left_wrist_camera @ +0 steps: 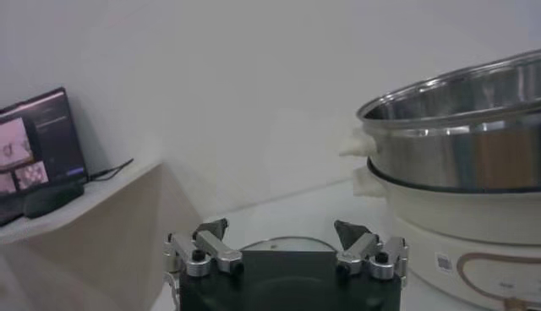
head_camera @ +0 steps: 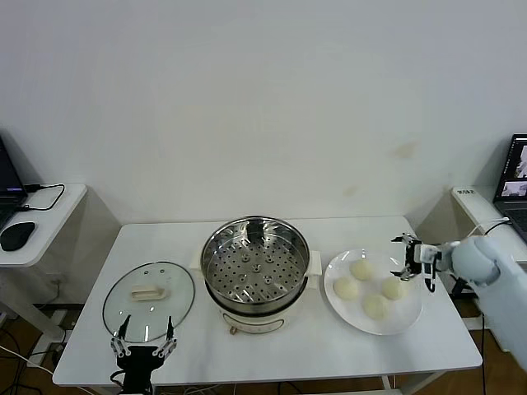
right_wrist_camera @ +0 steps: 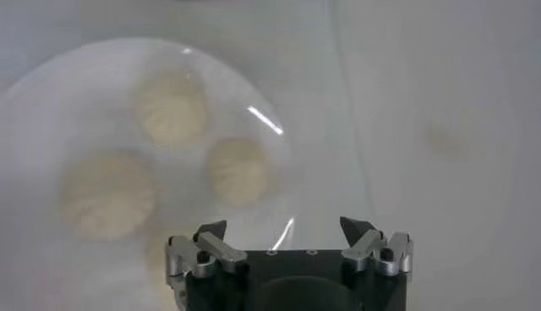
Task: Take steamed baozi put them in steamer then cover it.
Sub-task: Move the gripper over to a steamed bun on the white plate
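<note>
I see clear gaps (head_camera: 368, 287) between the baozi on the white plate, so I expect the back baozi (head_camera: 361, 269) to come away by itself when I lift it.
Several creamy-white baozi (head_camera: 361, 268) lie on a white plate (head_camera: 412, 317) at the table's right. In the right wrist view four baozi (right_wrist_camera: 239, 169) show on the plate (right_wrist_camera: 84, 76), one partly hidden by the gripper. My right gripper (head_camera: 408, 257) hovers open at the plate's right rim, nothing between its fingers (right_wrist_camera: 283, 228). The steel steamer (head_camera: 255, 263) stands empty in its cream pot base at the table's middle, and it also fills the left wrist view's side (left_wrist_camera: 456, 144). The glass cover (head_camera: 148, 298) lies flat on the left. My left gripper (head_camera: 146, 333) stands open at the cover's near edge (left_wrist_camera: 281, 228), holding nothing.
A side table (head_camera: 33, 216) with a mouse and laptop stands to the left. Another laptop (head_camera: 515, 177) sits on a stand to the right. The table's front edge (head_camera: 263, 370) runs just below the left gripper.
</note>
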`<state>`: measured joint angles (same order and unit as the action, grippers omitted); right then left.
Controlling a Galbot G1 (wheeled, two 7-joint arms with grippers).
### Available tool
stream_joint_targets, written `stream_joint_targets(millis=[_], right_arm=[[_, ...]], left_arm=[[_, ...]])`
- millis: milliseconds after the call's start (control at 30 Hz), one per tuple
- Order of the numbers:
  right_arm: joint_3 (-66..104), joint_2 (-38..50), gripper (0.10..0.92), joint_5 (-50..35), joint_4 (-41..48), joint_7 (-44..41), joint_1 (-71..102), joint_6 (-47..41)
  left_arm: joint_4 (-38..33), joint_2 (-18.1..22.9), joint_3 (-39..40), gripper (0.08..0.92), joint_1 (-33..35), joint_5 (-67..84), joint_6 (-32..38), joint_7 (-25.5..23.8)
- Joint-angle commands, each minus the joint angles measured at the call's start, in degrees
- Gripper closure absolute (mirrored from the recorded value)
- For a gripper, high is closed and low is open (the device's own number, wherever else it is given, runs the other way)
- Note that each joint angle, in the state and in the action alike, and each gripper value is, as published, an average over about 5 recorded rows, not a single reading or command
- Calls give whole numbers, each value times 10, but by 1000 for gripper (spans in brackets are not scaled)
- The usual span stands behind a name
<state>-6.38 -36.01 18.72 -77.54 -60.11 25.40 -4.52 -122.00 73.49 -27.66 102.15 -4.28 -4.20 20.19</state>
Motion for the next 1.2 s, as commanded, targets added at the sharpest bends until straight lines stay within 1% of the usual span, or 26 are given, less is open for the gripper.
stream_joint_targets(millis=[33,433,633,867,1200], right_arm=[[-139,21,203,-21,57,-96,-121,23],[-206,-74,203,-9,128,-62,-166,40],[-231,-101,203,-1,161,-43,-171,39],[-228,-123,203,27,194,-25,-169,40],[-221,-159,203,45,233,-4,-170,38]], left_arm=[[-1,-2,0,177,-2,-5,-3,1],[3,-4,-11,177,-13,-7,-4,0],[8,-6,-14,177,-18,-7,-4,0],[14,-13,-18,177,-27,-6,-4,0],[13,-16,-21,177,-30,-6,-3,0]])
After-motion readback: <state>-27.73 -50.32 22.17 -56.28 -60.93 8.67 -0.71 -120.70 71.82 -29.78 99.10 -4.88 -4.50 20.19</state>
